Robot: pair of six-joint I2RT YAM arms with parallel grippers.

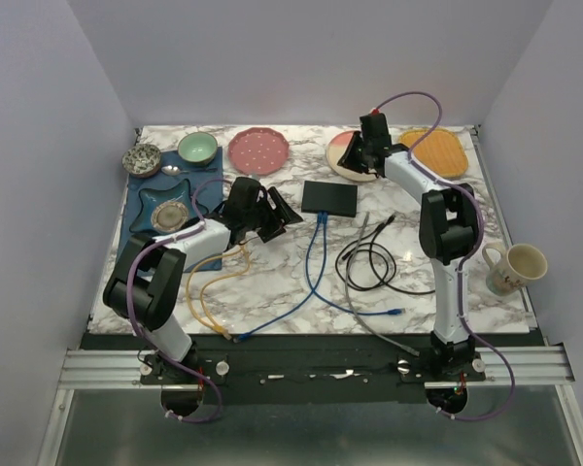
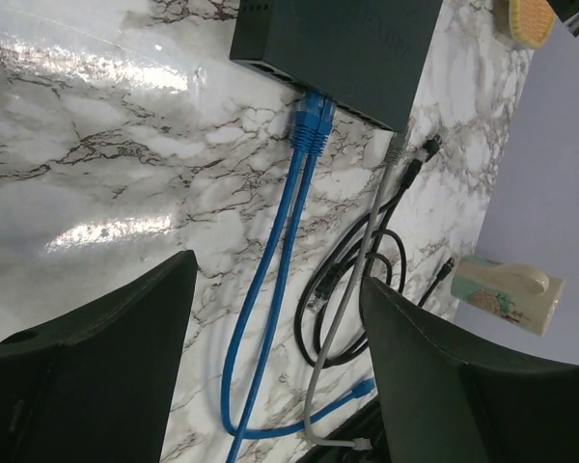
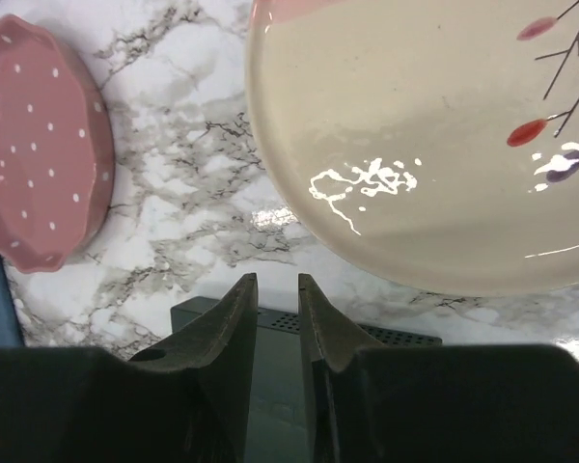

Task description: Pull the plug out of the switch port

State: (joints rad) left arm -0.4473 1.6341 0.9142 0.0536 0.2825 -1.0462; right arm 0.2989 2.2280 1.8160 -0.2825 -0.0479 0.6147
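Next, I push the switch nearer from its far edge with my right gripper before my left gripper takes a plug, because the blue plugs are beyond my left gripper's fingers.
The switch is a flat black box in the middle of the marble table. Two blue plugs sit side by side in sockets on its near edge. The left wrist view shows the switch and the plugs ahead. My left gripper is wide open and empty. It hovers left of the plugs, apart from them. My right gripper hangs above the switch's far edge. Its jaws stand a narrow gap apart with nothing between them.
A black cable coil, a grey cable and a yellow cable lie loose on the near table. A cream plate, a pink plate, an orange plate, bowls on a blue mat and a mug stand around.
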